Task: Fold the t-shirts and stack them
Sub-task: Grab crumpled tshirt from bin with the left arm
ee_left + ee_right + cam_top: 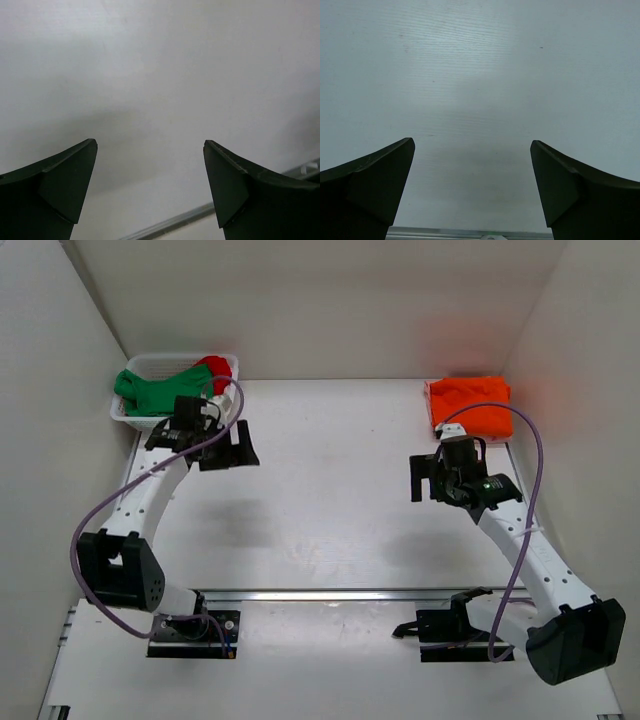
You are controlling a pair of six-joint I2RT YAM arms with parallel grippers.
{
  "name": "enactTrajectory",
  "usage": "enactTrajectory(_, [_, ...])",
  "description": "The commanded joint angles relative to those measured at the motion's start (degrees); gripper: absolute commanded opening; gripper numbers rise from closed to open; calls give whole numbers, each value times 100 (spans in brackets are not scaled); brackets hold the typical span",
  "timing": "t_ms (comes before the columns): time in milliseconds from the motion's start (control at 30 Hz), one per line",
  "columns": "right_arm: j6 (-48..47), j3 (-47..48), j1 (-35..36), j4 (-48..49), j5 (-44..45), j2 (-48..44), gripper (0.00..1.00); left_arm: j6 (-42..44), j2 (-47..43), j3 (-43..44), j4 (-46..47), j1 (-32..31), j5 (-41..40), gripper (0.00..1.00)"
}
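The green t-shirt (150, 393) is lying over the red t-shirt, so the robot's left gripper should keep going into the basket (160, 368) until its fingers close on green cloth.
An orange t-shirt (470, 403) lies folded at the far right of the table. A bright green t-shirt (150, 392) and a red t-shirt (214, 368) lie crumpled in the white mesh basket (232, 362) at the far left. My left gripper (228, 447) is open and empty, just in front of the basket. My right gripper (432, 478) is open and empty, just in front of the orange t-shirt. In the left wrist view (150, 145) and the right wrist view (472, 145) the fingers stand wide apart over bare white table.
White walls close the table at the left, back and right. A metal rail (330, 594) runs across near the arm bases. The table (330, 490) is white.
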Motion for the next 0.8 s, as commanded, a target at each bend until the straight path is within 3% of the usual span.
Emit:
enactTrajectory(0, [-328, 146, -97, 116, -206, 50, 99, 183, 290, 1009, 270, 173, -593, 99])
enactTrajectory(100, [-522, 295, -457, 108, -513, 226, 99, 27, 389, 1373, 908, 156, -1075, 99])
enactTrajectory(200, [-715, 453, -555, 195, -689, 419, 99, -184, 466, 1337, 1753, 225, -2129, 98])
enactTrajectory(267, [-970, 532, -712, 414, -690, 560, 99, -185, 861, 1661, 1826, 383, -2525, 99])
enactTrajectory(400, [-1015, 954, -678, 363, -699, 1121, 99, -37, 2292, 3013, 1694, 709, -2518, 99])
enactTrajectory(467, [-979, 1077, -555, 467, -637, 1307, 99, -27, 3090, 4196, 1355, 963, -2806, 98])
enactTrajectory(500, [-866, 1130, -546, 520, -655, 1386, 99, 42, 3635, 4533, 1108, 1042, -2869, 96])
enactTrajectory(567, [-822, 1236, -572, 564, -864, 1492, 99, 43, 4359, 5701, 869, 1087, -2765, 79])
enactTrajectory(633, [-786, 1341, -634, 591, -892, 1527, 99, -88, 5087, 6326, 955, 1236, -2800, 73])
enactTrajectory(700, [-629, 1507, -608, 547, -884, 1589, 99, -290, 5405, 6497, 1191, 1350, -2581, 61])
enactTrajectory(767, [-575, 1640, -607, 460, -857, 1685, 99, -563, 5722, 6794, 1377, 1500, -2457, 60])
